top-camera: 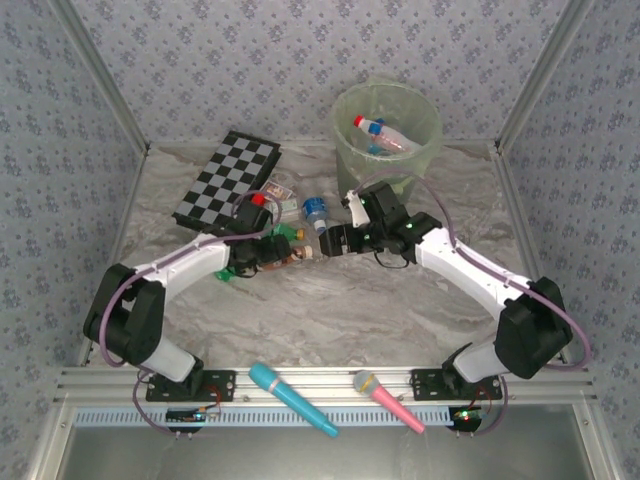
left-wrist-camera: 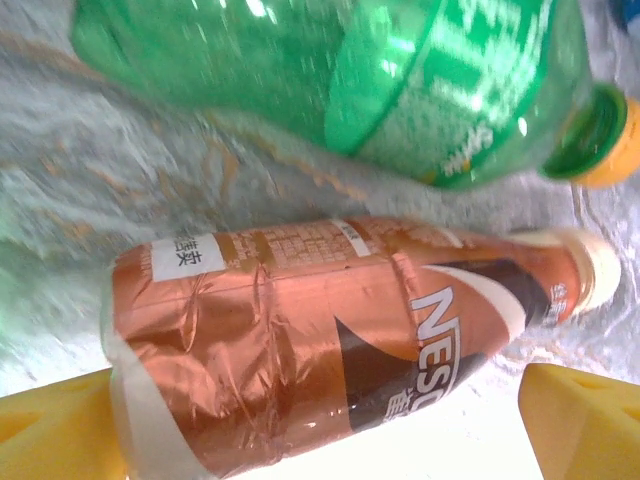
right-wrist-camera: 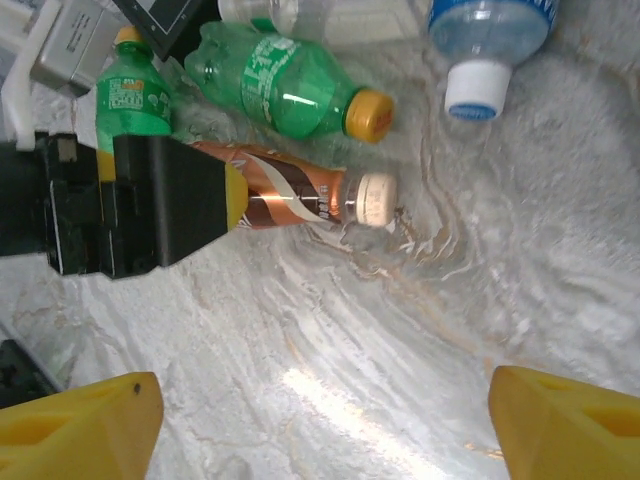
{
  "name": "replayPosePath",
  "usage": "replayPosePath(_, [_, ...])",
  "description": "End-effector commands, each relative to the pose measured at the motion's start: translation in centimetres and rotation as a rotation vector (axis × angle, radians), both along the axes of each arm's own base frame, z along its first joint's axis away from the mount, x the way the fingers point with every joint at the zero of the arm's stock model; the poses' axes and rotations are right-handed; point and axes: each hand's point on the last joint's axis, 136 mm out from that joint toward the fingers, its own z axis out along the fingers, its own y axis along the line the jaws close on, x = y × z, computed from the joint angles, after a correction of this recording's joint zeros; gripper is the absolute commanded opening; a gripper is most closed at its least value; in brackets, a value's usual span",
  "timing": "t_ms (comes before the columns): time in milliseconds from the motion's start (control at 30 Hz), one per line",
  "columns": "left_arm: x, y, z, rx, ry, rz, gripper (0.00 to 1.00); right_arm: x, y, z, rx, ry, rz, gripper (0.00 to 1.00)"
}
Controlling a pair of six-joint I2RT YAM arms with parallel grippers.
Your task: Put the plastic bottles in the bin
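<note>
The brown bottle (top-camera: 299,255) lies under my left gripper, far from the bin, so my left gripper should grip the body (left-wrist-camera: 325,345) and offer the cap to my right gripper.
A brown-labelled plastic bottle (left-wrist-camera: 300,330) with a cream cap lies on its side between my left gripper's (left-wrist-camera: 320,425) yellow fingers (left-wrist-camera: 60,425), which stand open around it. A green bottle with a yellow cap (left-wrist-camera: 340,70) lies just beyond it. My right gripper (right-wrist-camera: 320,425) hangs open over bare marble; ahead of it are the brown bottle (right-wrist-camera: 300,195), two green bottles (right-wrist-camera: 285,90) and a clear bottle with a white cap (right-wrist-camera: 485,40). The pale green bin (top-camera: 386,125) stands at the back with a red-capped bottle (top-camera: 380,135) inside. Both grippers (top-camera: 280,252) (top-camera: 330,240) are near mid-table, with a gap between them.
A folded chessboard (top-camera: 228,180) lies at the back left with a small card (top-camera: 280,190) beside it. A cyan microphone (top-camera: 290,398) and a pink one (top-camera: 388,400) rest on the front rail. Patterned walls close in three sides.
</note>
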Motion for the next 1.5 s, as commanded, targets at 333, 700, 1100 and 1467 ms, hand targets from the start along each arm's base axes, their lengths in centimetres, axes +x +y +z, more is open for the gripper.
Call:
replayPosePath(333, [-4.7, -3.8, 1.8, -0.079, -0.020, -0.072, 0.95, 0.2, -1.3, -1.1, 0.068, 0.089, -0.080, 0.83])
replayPosePath(700, [-3.3, -1.9, 2.6, 0.200, -0.084, -0.297, 0.96, 0.4, -2.2, 0.9, 0.085, 0.044, -0.105, 0.83])
replayPosePath(1100, [-5.8, -7.8, -0.9, 0.145, 0.034, -0.613, 0.88, 0.5, -3.4, 3.3, 0.095, -0.012, -0.137, 0.85])
replayPosePath(1467, [-7.4, -8.7, -3.2, 0.179, 0.087, -0.650, 0.79, 0.5, -3.3, 4.5, 0.120, -0.029, -0.134, 0.86])
